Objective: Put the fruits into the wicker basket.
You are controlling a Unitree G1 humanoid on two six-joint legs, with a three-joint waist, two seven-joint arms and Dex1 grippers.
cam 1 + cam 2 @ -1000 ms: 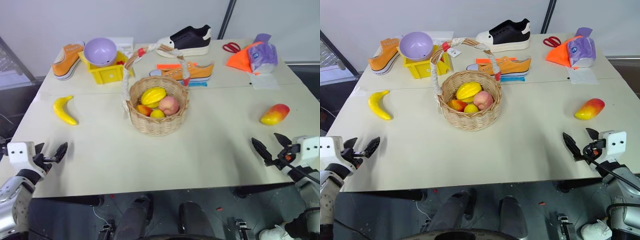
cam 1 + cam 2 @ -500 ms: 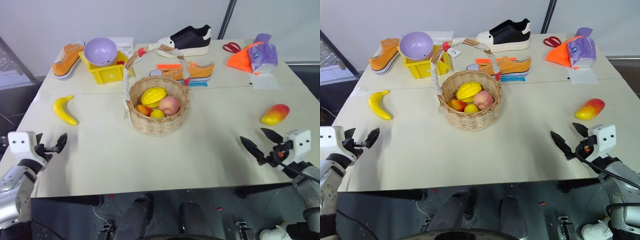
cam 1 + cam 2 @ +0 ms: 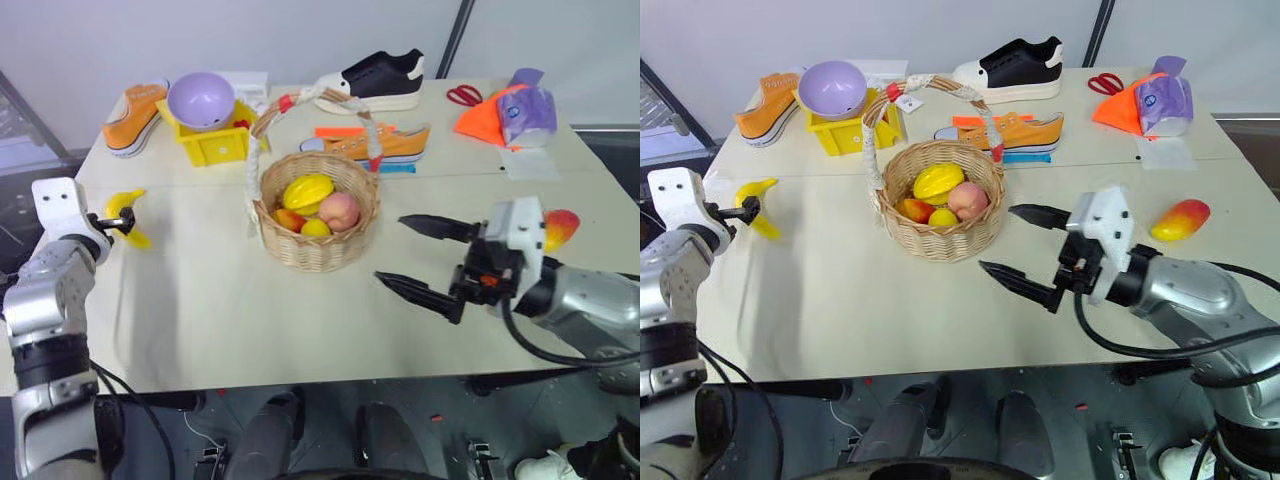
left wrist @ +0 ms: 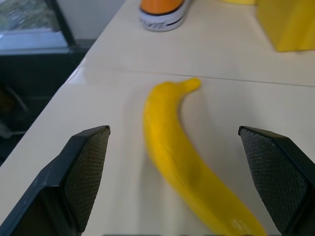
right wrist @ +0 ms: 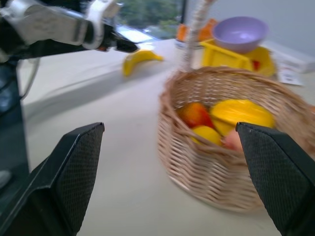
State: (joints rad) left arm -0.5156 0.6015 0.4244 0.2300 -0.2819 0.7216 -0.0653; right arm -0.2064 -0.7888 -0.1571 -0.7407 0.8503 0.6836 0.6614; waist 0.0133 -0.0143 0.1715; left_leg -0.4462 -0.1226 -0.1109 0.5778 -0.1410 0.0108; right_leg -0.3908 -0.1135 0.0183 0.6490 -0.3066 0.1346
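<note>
My left gripper should keep moving toward the yellow banana (image 3: 758, 190), which lies lengthwise between its open fingers, until they reach the banana's middle (image 4: 178, 160), and then it should close.
The yellow banana (image 4: 182, 162) lies on the table's left side, and my left gripper (image 4: 172, 132) stands open just before it, one finger on either side of its near end. The wicker basket (image 3: 315, 250) sits mid-table with a yellow star-like fruit, an apple and other small fruits in it. My right gripper (image 3: 390, 247) is open with nothing between its fingers. It hovers just right of the basket, pointing left at it. The red-to-yellow mango (image 3: 1180, 218) lies near the table's right edge, behind the right arm.
A yellow bin (image 3: 215, 145) with a purple bowl (image 3: 200, 100) stands at the back left beside an orange sneaker (image 3: 135, 118). Another orange sneaker (image 3: 385, 145), a black-and-white sneaker (image 3: 378, 80), scissors (image 3: 462, 95) and an orange cloth with a purple pack (image 3: 505, 112) line the back.
My left gripper rose and moved forward to the banana. My right gripper swung up and left from near the mango to beside the basket. Both stayed open.
</note>
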